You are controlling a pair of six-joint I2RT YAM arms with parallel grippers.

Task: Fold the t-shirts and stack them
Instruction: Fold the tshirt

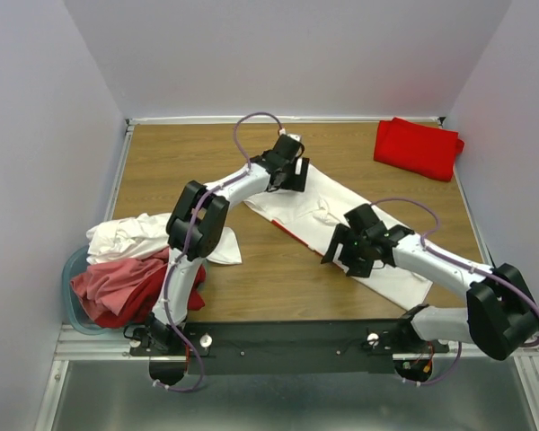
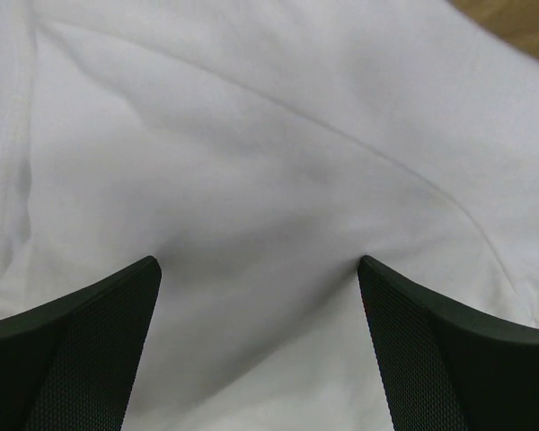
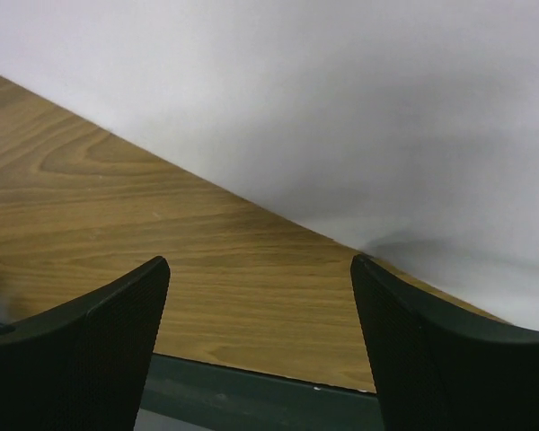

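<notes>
Next, I swing the t-shirt's near end (image 1: 401, 287) round with my right gripper while my left gripper straightens the t-shirt's far end, because the white t-shirt (image 1: 316, 215) lies diagonally across the table.
A white t-shirt (image 1: 328, 211) with a red print showing at its near edge lies spread diagonally across the middle of the table. My left gripper (image 1: 287, 175) is open and pressed down on its far end; in the left wrist view both fingers (image 2: 90, 332) straddle white cloth (image 2: 269, 180). My right gripper (image 1: 346, 256) is open over the shirt's near edge; the right wrist view shows the white hem (image 3: 341, 108) meeting bare wood (image 3: 162, 233). A folded red t-shirt (image 1: 417, 147) lies at the back right. Crumpled white (image 1: 130, 235) and pink-red (image 1: 121, 289) shirts are piled at the left.
A pale blue plastic tub (image 1: 75, 301) sits at the left front under the pile. The table's metal rail (image 1: 278, 337) runs along the front edge. White walls enclose the back and sides.
</notes>
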